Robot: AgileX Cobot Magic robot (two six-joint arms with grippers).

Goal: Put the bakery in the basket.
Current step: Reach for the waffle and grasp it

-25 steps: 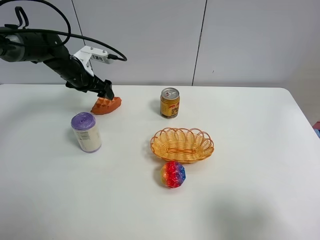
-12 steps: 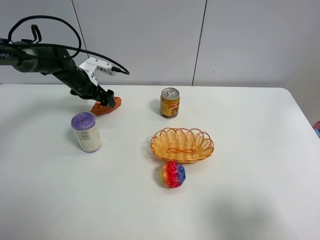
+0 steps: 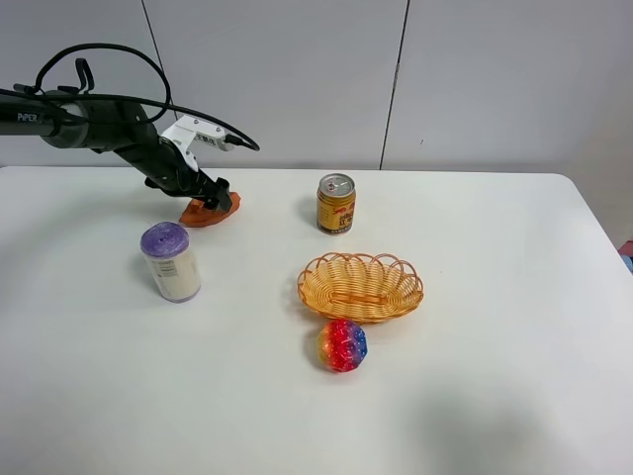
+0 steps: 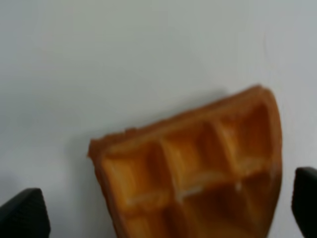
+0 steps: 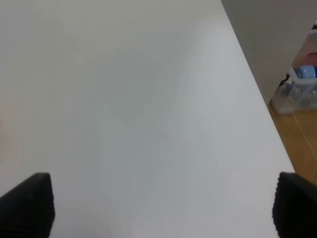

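Observation:
My gripper will lower the bakery [image 3: 209, 210] in, and it will rest tilted against the basket's sides [image 3: 403, 286], because they slope up around a small bottom.
The bakery, an orange-brown waffle wedge [image 3: 210, 211], lies on the white table at the back left. My left gripper [image 3: 212, 192] is down on it. In the left wrist view the waffle [image 4: 198, 163] fills the space between the open fingertips [image 4: 22, 215], which stand wide on either side without touching it. The woven orange-yellow basket [image 3: 361, 262] sits empty at the table's middle, well to the right of the waffle. My right gripper [image 5: 159, 206] is open and empty over bare table; it does not show in the exterior high view.
A yellow drink can [image 3: 336, 203] stands between waffle and basket. A white jar with a purple lid [image 3: 170, 261] stands just in front of the waffle. A rainbow ball [image 3: 342, 344] lies in front of the basket. The right wrist view shows the table's edge and a plastic box [image 5: 302, 89] on the floor.
My left arm has lowered and drawn in over the waffle, bringing the open gripper down around it. The waffle and the other objects have not moved.

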